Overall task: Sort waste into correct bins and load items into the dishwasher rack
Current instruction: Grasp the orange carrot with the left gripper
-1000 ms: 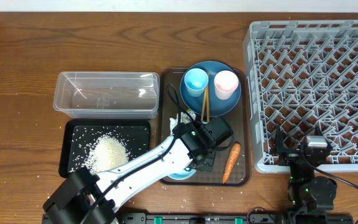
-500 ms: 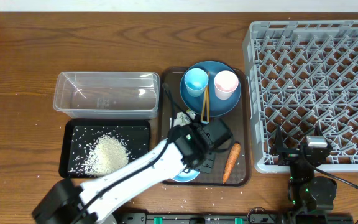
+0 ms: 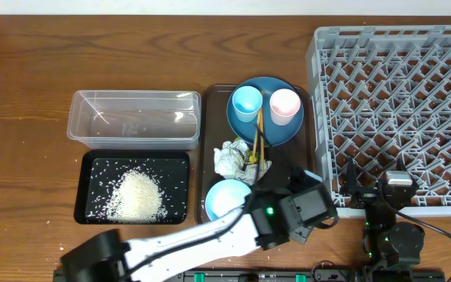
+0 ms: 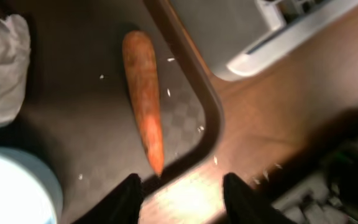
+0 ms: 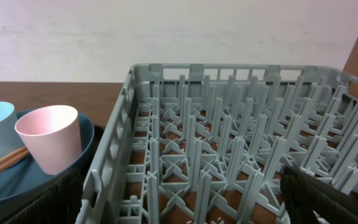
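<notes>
I should go on lowering my left gripper before it closes, until it can close across the carrot's body [image 4: 145, 107], since the orange carrot's tip [image 4: 156, 163] faces my open fingers, clear of the bowl.
In the left wrist view the orange carrot [image 4: 145, 93] lies on the dark brown serving tray [image 4: 199, 99]. Its tip is just ahead of my left gripper [image 4: 185, 199], which is open and empty. From overhead, that gripper [image 3: 302, 207] hides the carrot. The crumpled wrapper [image 3: 229, 157] and the white-blue bowl [image 3: 227, 197] lie left of it. The blue plate [image 3: 268, 129] carries the light blue cup [image 3: 247, 102], the pink cup [image 3: 285, 104] and the chopsticks [image 3: 257, 135]. Rice [image 3: 135, 194] fills the black tray [image 3: 84, 213]. My right gripper [image 5: 179, 211] is wide open at the grey rack [image 5: 229, 143].
The clear tub [image 3: 135, 119] stands behind the black tray. Loose rice grains dot the brown tray and the table near its front right corner [image 4: 216, 160]. The rack's corner [image 4: 260, 37] is close to the right of the carrot. The right arm [image 3: 390, 227] stands at the rack's front edge.
My left gripper has opened and swung right from over the bowl to the tray's front right corner. It now covers the carrot overhead, and the bowl and wrapper are uncovered. The right arm is still.
</notes>
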